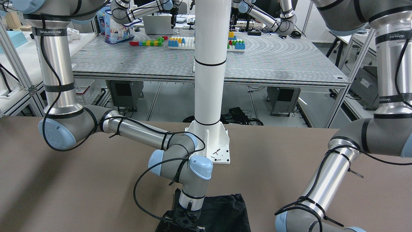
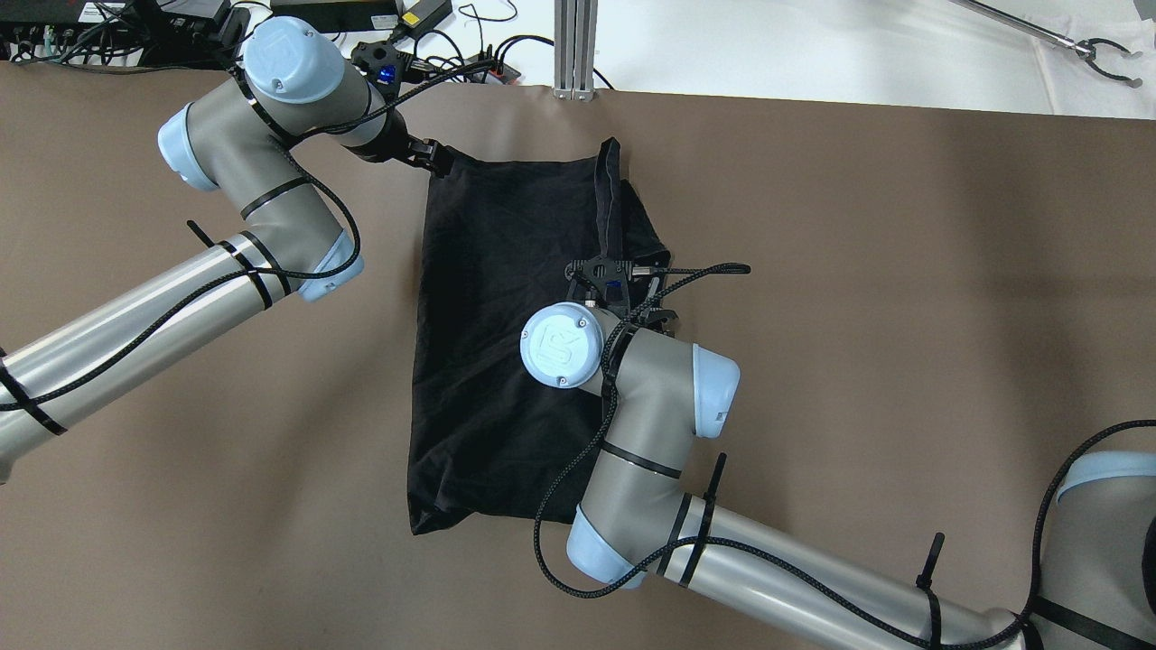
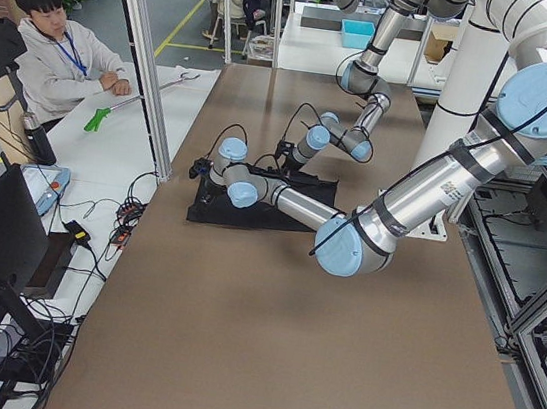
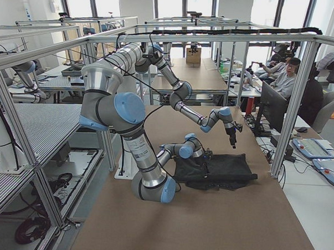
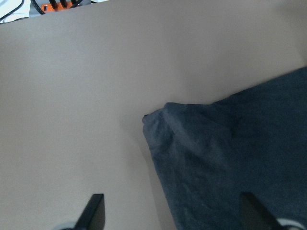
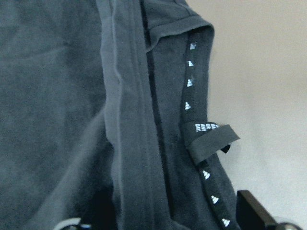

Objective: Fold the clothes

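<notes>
My right gripper is halfway along the fabric's raised fold (image 6: 136,153). It should move back to the fabric's corner (image 3: 328,184) near the pole and pull the fold flat there.
The clothes (image 2: 488,343) are one black piece of fabric lying mostly flat mid-table, also visible in the front view (image 1: 225,212). My left gripper (image 2: 438,161) hovers open well above the far left corner (image 5: 163,115), holding nothing. My right gripper (image 2: 614,271) stands open over the right edge. A raised ridge of fabric (image 6: 129,143) runs between its fingers (image 6: 254,211). Beside the ridge, a black band with white marks (image 6: 208,139) curls at its end.
The brown table (image 2: 903,271) spreads wide on both sides of the fabric. A white pole's base plate (image 1: 219,145) stands at the robot's side. Cables (image 2: 406,36) and an aluminium post (image 2: 575,45) sit beyond the far edge. A person (image 3: 61,56) sits past that edge.
</notes>
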### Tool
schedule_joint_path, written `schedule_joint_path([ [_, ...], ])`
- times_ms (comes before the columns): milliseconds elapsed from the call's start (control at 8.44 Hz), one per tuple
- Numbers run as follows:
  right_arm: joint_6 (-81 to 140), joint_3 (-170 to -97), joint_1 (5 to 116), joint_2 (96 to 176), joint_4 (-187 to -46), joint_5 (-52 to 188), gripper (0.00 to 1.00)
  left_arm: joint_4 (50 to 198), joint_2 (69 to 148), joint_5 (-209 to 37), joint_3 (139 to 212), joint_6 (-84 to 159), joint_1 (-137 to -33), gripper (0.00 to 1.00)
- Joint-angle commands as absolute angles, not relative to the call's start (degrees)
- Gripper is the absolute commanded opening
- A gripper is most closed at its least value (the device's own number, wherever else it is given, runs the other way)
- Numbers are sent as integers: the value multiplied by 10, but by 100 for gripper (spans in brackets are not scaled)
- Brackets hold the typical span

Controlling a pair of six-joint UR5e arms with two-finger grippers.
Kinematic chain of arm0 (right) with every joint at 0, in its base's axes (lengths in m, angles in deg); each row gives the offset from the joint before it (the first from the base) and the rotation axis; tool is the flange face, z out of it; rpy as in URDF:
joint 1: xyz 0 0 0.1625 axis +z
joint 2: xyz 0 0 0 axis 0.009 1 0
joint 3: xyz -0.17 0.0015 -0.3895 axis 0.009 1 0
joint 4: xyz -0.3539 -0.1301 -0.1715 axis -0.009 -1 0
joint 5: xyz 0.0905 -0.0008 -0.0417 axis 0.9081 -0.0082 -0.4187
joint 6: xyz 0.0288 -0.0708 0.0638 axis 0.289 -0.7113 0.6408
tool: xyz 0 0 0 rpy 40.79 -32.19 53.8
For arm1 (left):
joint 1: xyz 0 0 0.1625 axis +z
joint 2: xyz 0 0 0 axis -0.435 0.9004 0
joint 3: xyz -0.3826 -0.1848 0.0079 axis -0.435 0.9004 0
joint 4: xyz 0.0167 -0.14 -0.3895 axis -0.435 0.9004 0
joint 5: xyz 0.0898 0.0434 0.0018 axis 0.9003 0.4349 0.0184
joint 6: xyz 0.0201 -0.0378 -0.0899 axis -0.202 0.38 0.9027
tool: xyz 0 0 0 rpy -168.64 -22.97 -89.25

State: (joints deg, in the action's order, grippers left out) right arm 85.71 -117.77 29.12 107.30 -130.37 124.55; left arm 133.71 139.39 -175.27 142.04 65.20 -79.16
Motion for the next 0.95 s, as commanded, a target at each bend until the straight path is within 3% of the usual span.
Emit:
schedule_joint_path([
  [0,776,-1178,325,1090,-1330,1297,94,1337,1395,-1753,1420,652,-791,100],
  [237,705,-1189,365,1120,-1323,1323,94,1337,1397,-1753,1420,652,-791,100],
  [474,676,-1267,369,1192,-1320,1323,94,1336,1397,-1753,1419,652,-791,100],
  [830,697,-1320,369,1168,-1327,1358,94,1336,1397,-1752,1417,651,-791,100],
])
